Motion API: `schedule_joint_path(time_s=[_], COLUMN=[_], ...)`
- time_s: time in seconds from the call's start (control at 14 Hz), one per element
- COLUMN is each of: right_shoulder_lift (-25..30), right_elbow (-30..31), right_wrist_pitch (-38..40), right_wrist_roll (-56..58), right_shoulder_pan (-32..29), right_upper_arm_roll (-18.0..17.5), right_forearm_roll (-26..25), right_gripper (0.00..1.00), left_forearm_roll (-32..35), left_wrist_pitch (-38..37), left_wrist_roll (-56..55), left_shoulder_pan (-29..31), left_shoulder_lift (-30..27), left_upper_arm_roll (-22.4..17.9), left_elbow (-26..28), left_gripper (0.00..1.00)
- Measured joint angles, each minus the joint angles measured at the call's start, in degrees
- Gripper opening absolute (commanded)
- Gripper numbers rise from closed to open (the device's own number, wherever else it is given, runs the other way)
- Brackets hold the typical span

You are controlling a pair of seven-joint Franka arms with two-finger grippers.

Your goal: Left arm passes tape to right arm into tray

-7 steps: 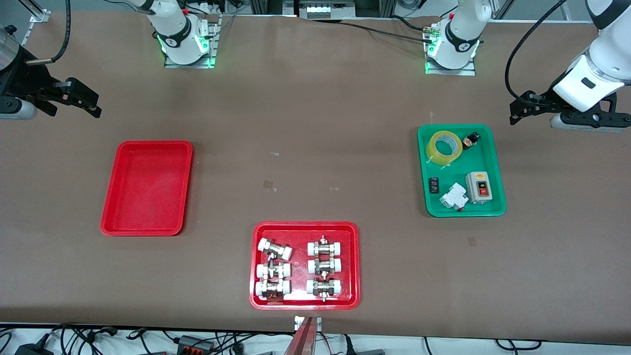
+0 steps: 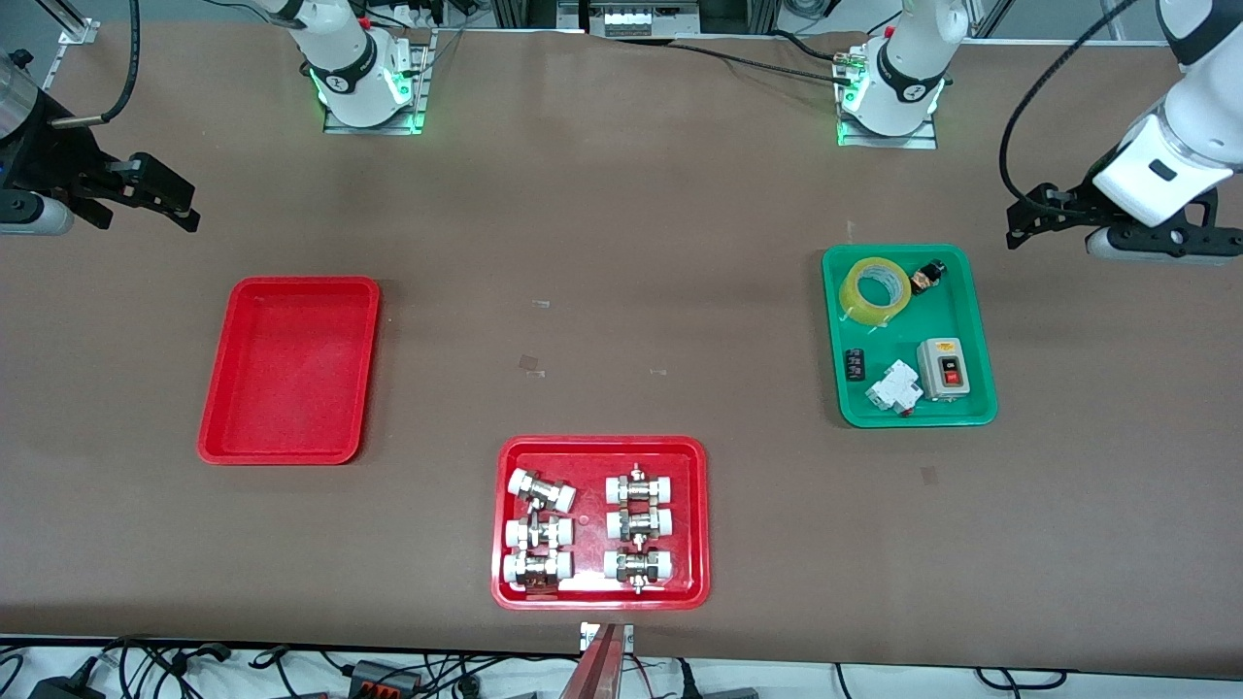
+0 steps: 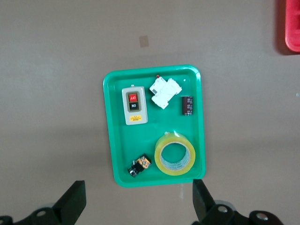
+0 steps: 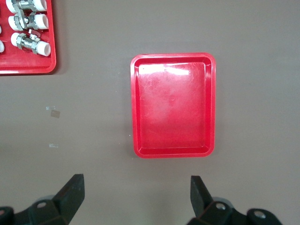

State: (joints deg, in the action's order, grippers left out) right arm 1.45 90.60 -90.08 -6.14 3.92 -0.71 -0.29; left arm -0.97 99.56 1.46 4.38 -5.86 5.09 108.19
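Observation:
My gripper will lift the tape (image 2: 857,304) free and still wound, because only a short clear tab (image 3: 167,133) sticks out from the tape's rim.
The tape (image 2: 875,289) lies flat in the green tray (image 2: 957,303), in the corner farthest from the front camera. It also shows in the left wrist view (image 3: 175,155), in the green tray (image 3: 117,140). My left gripper (image 2: 1020,216) hangs open and empty above the bare table beside the green tray, its jaws (image 3: 138,197) wide apart. The plain red tray (image 2: 289,369) lies empty toward the right arm's end and also shows in the right wrist view (image 4: 173,105). My right gripper (image 2: 170,199) hangs open and empty above the table near it, jaws (image 4: 137,192) wide apart.
The green tray also holds a grey push-button box (image 2: 943,369), a white breaker (image 2: 893,388), a small black part (image 2: 855,364) and a black-and-orange part (image 2: 927,277). A red tray (image 2: 600,445) of white-capped metal fittings lies nearest the front camera, mid-table.
My left gripper has barely moved beside the green tray. The right arm, the tape and the trays have not moved.

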Motion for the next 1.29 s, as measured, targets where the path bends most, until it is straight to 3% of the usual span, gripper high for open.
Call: schedule_joint_path(time_s=[0.14,0.29,0.43,0.57,0.93,1.21,1.29], right_shoulder_lift=[0.0,-0.03,-0.05,-0.07,-0.08,-0.08,-0.08], right_elbow=[0.0,0.0,0.0,0.0,0.0,0.0,0.0], right_wrist_pitch=[0.0,0.02,0.02,0.03,0.05,0.06,0.06], right_wrist_roll=[0.0,-0.01,-0.02,-0.02,-0.02,-0.02,-0.02], right_shoulder_pan=[0.0,0.0,0.0,0.0,0.0,0.0,0.0], right_upper_arm_roll=[0.0,0.0,0.0,0.0,0.0,0.0,0.0], right_forearm_roll=[0.0,0.0,0.0,0.0,0.0,0.0,0.0], right_gripper=[1.0,1.0,1.0,1.0,1.0,1.0,1.0], left_forearm_roll=[0.0,0.0,0.0,0.0,-0.01,-0.01,-0.01], left_wrist_pitch=[-2.58,-0.36,5.18,12.69,21.73,26.11,26.19], left_wrist_roll=[0.0,-0.1,-0.1,-0.1,-0.12,-0.25,-0.35], left_shoulder_pan=[0.0,0.33,1.08,1.05,0.97,0.94,0.94], left_shoulder_lift=[6.17,14.13,20.68,24.13,24.97,24.84,24.76], left_upper_arm_roll=[-0.01,-0.13,-0.18,0.16,1.27,2.7,2.95], left_elbow=[-3.91,-6.06,-5.15,-0.29,12.34,18.34,19.08], left_gripper=[1.0,1.0,1.0,1.0,1.0,1.0,0.93])
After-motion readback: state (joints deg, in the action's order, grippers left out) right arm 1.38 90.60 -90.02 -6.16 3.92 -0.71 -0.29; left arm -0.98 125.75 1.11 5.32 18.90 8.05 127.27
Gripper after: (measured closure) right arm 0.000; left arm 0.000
